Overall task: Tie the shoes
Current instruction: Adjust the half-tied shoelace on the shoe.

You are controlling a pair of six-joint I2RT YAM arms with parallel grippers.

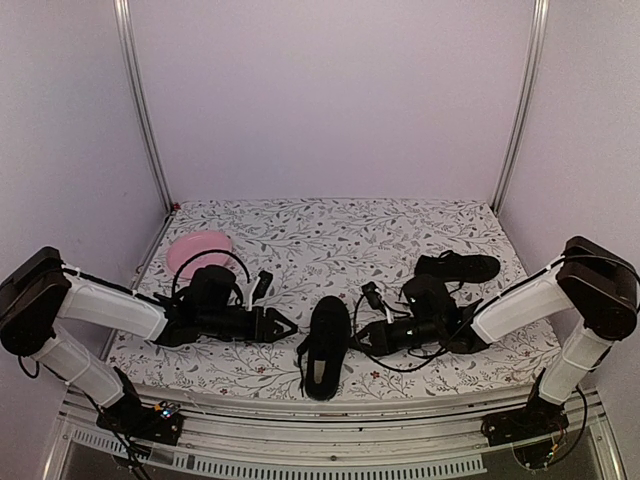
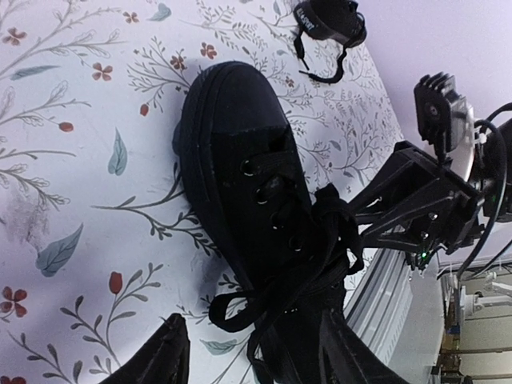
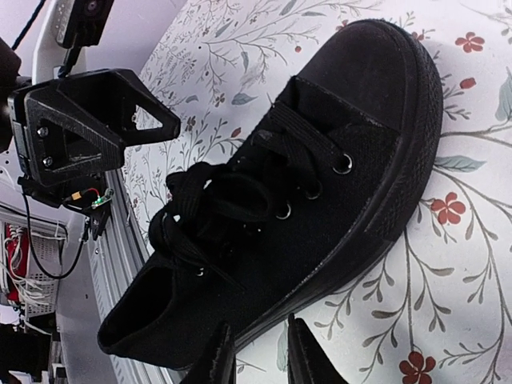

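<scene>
Next, I open my right gripper wider and move in to the laces point(image 3: 246, 230) near the eyelets, because its narrow gap is over tablecloth point(image 3: 261, 362) beside the shoe, short of the laces.
One black shoe point(image 1: 328, 345) lies near the table's front edge between my two grippers, toe pointing away from me. Its laces point(image 3: 228, 200) sit in a loose bunch of loops over the tongue, and one loop point(image 2: 232, 308) hangs off its side. The other shoe point(image 1: 458, 266) lies at the back right. My left gripper point(image 1: 288, 325) stands open at the shoe's left side, its fingers point(image 2: 164, 356) wide apart just short of the hanging loop and gripping nothing. At the shoe's right side my right gripper point(image 1: 358, 340) is open by a narrow gap, with only tablecloth between its fingertips point(image 3: 218, 356).
A pink plate point(image 1: 197, 250) sits at the back left, behind my left arm. The floral tablecloth point(image 1: 330, 235) covers the table. A metal rail point(image 1: 330, 415) runs along the front edge, close to the shoe's heel. White walls close in both sides and the back.
</scene>
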